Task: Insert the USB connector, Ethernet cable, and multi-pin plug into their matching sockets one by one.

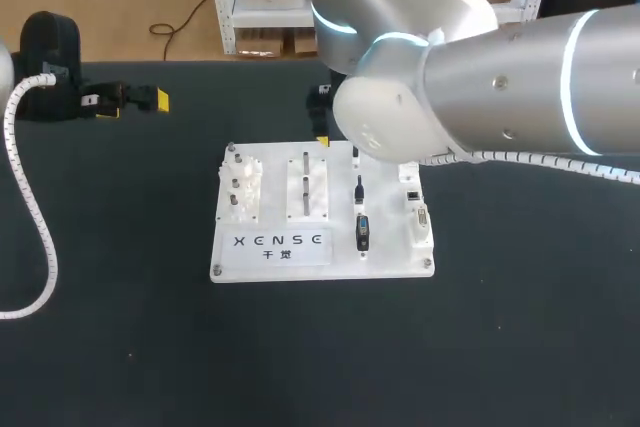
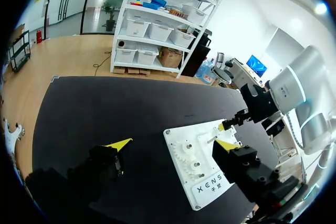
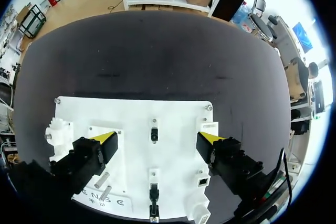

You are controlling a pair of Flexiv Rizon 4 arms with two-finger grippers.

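I expect the USB connector (image 1: pixel 355 153) to come out by itself and leave its white holder behind when I lift, because a small screw (image 3: pixel 154 120) fastens that holder to the board.
A white board (image 1: pixel 270 257) lies mid-table. A small black connector (image 1: pixel 358 188) and a blue-faced multi-pin plug (image 1: pixel 363 232) stand in a column on it, with sockets (image 1: pixel 415 205) along its right edge. My right arm hangs over the board's far edge and hides most of its gripper; one yellow fingertip (image 1: pixel 322 141) shows. In the right wrist view the right gripper (image 3: pixel 157 140) is open above the board (image 3: pixel 131 114), with the small connector (image 3: pixel 154 132) under the gap and the second plug (image 3: pixel 153 192) nearer. My left gripper (image 2: pixel 173 144) is open and holds nothing, off to the board's far left (image 1: pixel 130 99).
White gears (image 1: pixel 240 192) and a peg block (image 1: pixel 308 187) fill the board's left half. A coiled white cable (image 1: pixel 30 207) runs along my left arm at the table's left side. Black cloth covers the table all round the board.
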